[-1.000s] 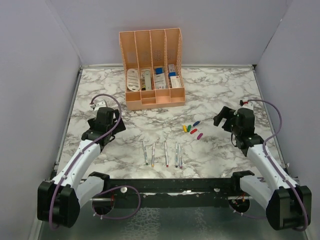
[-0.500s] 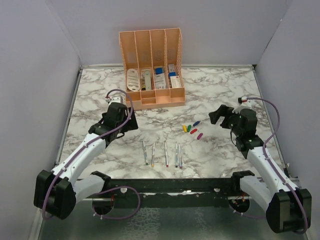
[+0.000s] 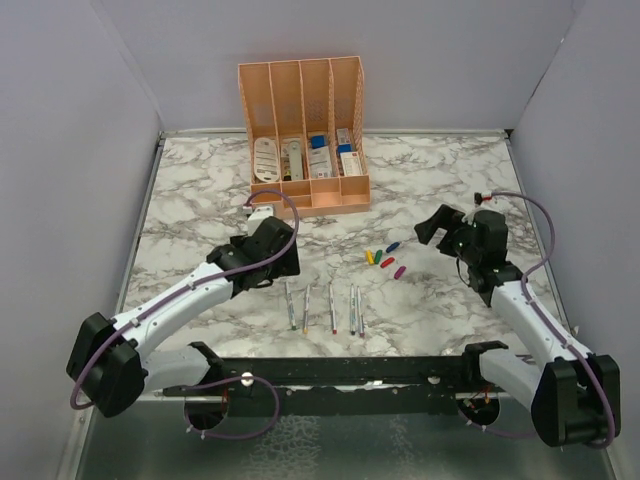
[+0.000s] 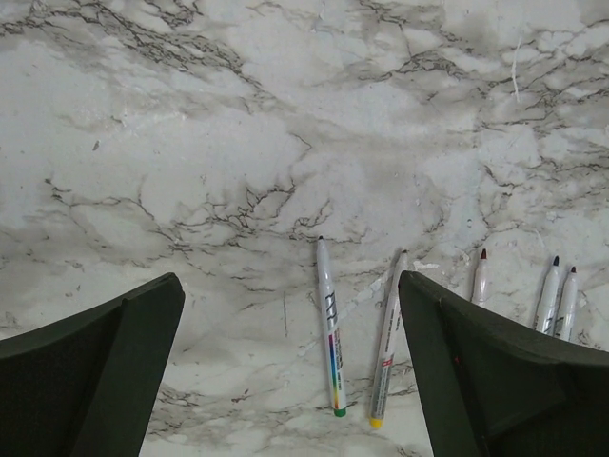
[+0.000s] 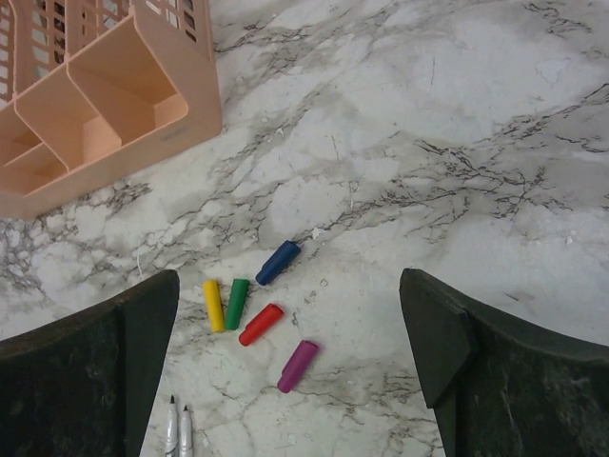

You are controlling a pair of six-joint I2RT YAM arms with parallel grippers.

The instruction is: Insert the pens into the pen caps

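Observation:
The green-ended pen (image 3: pixel 290 305) points straight along my left gripper's open fingers and is clear of its neighbour. I should keep going down until the fingers are on either side of its green end (image 3: pixel 294 327).
Several thin grey-white pens (image 3: pixel 331 307) lie side by side on the marble near the front edge. In the left wrist view a green-ended pen (image 4: pixel 329 328) and a yellow-ended pen (image 4: pixel 387 352) lie between my fingers, with the others (image 4: pixel 550 295) at the right. My left gripper (image 3: pixel 283 262) (image 4: pixel 290 278) hangs open just left of the row, holding nothing. The pen caps (image 3: pixel 384 258) lie in a loose cluster: blue (image 5: pixel 278 262), yellow (image 5: pixel 212 305), green (image 5: pixel 236 303), red (image 5: pixel 261 324) and purple (image 5: pixel 298 366). My right gripper (image 3: pixel 437 222) (image 5: pixel 289 278) is open and empty, above and to the right of them.
A peach desk organizer (image 3: pixel 305 195) (image 5: pixel 114 105) holding white and blue boxed items stands at the back centre, behind the caps. Grey walls close off the table at the left, right and back. A black rail (image 3: pixel 340 372) runs along the near edge.
My left arm has swung right and forward, from the left side of the table to beside the pens. The right gripper has shifted slightly and its jaws have widened a little.

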